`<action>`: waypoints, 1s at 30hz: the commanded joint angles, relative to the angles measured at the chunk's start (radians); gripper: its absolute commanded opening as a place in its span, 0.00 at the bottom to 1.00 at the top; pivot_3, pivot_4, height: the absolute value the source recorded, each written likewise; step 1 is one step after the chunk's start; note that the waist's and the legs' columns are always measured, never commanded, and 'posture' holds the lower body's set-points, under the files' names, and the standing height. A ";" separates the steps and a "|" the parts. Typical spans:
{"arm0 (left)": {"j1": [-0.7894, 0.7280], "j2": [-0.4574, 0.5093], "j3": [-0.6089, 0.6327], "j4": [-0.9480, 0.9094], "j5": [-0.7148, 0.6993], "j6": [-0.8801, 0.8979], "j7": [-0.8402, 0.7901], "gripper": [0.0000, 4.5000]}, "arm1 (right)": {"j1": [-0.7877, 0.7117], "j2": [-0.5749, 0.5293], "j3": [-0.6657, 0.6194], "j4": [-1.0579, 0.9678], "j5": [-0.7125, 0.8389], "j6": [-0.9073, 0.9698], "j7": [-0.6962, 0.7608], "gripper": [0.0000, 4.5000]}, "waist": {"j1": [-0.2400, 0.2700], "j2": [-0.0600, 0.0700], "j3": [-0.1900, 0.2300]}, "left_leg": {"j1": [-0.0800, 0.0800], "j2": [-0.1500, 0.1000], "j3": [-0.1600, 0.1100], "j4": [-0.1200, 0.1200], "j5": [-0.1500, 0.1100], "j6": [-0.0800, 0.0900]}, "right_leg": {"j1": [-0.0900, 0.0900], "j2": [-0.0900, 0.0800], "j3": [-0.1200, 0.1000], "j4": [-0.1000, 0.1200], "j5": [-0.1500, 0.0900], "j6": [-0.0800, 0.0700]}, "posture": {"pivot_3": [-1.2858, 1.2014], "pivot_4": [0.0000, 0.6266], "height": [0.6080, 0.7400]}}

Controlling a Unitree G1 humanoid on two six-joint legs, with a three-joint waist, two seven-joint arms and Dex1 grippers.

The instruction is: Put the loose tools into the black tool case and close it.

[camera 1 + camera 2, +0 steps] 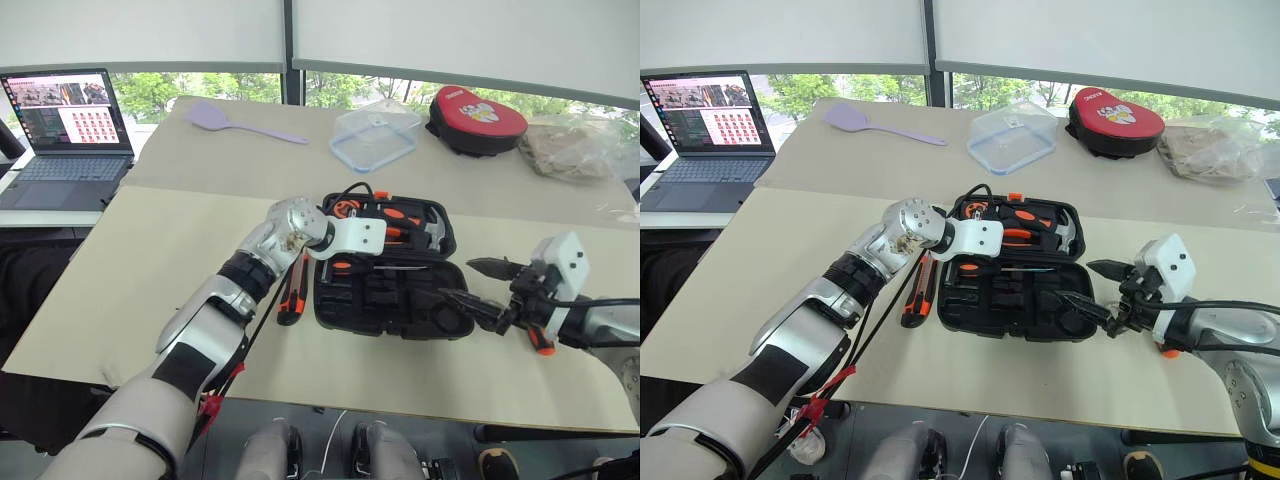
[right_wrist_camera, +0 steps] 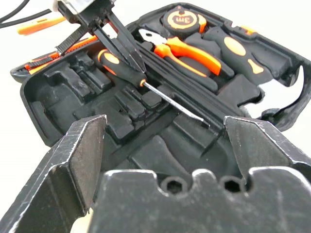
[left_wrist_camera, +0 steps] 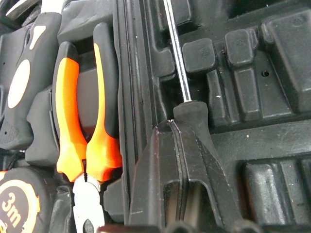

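The other screwdriver's handle [image 1: 542, 341] will lie alongside the first screwdriver's stem when the robot lowers it in, because an empty hollow [image 2: 188, 132] shows beside that stem.
The black tool case [image 1: 440, 325] lies open in the middle of the table. One orange-and-black screwdriver [image 2: 121, 68] lies in its near half along the hinge, shaft [image 3: 175, 48] pointing right. My left gripper [image 1: 335, 262] is shut, and its fingertips [image 3: 170, 145] rest against that handle's front end. The orange-and-black utility knife [image 1: 292, 295] lies on the table just left of the case. My right gripper [image 1: 458, 278] hovers open at the case's right end with nothing between its fingers. A small orange handle tip [image 1: 541, 341] peeks out beneath the right hand.
Pliers [image 3: 82, 121], a hammer [image 1: 432, 232] and a tape measure [image 2: 181, 19] sit in the case's far half. At the back of the table lie a purple spatula [image 1: 225, 122], a clear lidded box [image 1: 375, 137], a red-and-black pouch [image 1: 475, 118] and a plastic bag [image 1: 575, 148]. A laptop [image 1: 65, 130] stands far left.
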 commanded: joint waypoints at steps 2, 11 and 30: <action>-0.024 -0.033 -0.017 0.055 0.028 -0.030 0.003 0.01 | 0.002 0.009 -0.025 -0.025 -0.006 -0.025 -0.007 1.00 | 0.002 0.000 0.000 | 0.000 0.000 0.000 0.001 0.000 0.001 | 0.000 0.000 0.000 0.000 0.000 0.000 | 0.52 0.24 0.93; -0.098 -0.025 0.074 0.071 -0.046 -0.025 -0.049 0.01 | 0.004 0.014 -0.027 -0.012 -0.017 -0.029 -0.002 1.00 | -0.004 0.000 0.000 | -0.006 0.000 -0.002 0.007 -0.003 0.005 | -0.002 -0.001 0.000 0.000 0.002 0.003 | 0.52 0.24 0.93; 0.423 0.470 0.529 -0.924 -0.771 0.844 -0.340 0.63 | 0.396 0.036 -0.477 -0.034 -0.001 0.082 0.013 1.00 | -0.021 0.004 -0.001 | 0.000 0.000 -0.002 0.006 -0.003 0.003 | 0.003 -0.001 0.004 0.001 0.001 0.005 | 0.52 0.24 0.93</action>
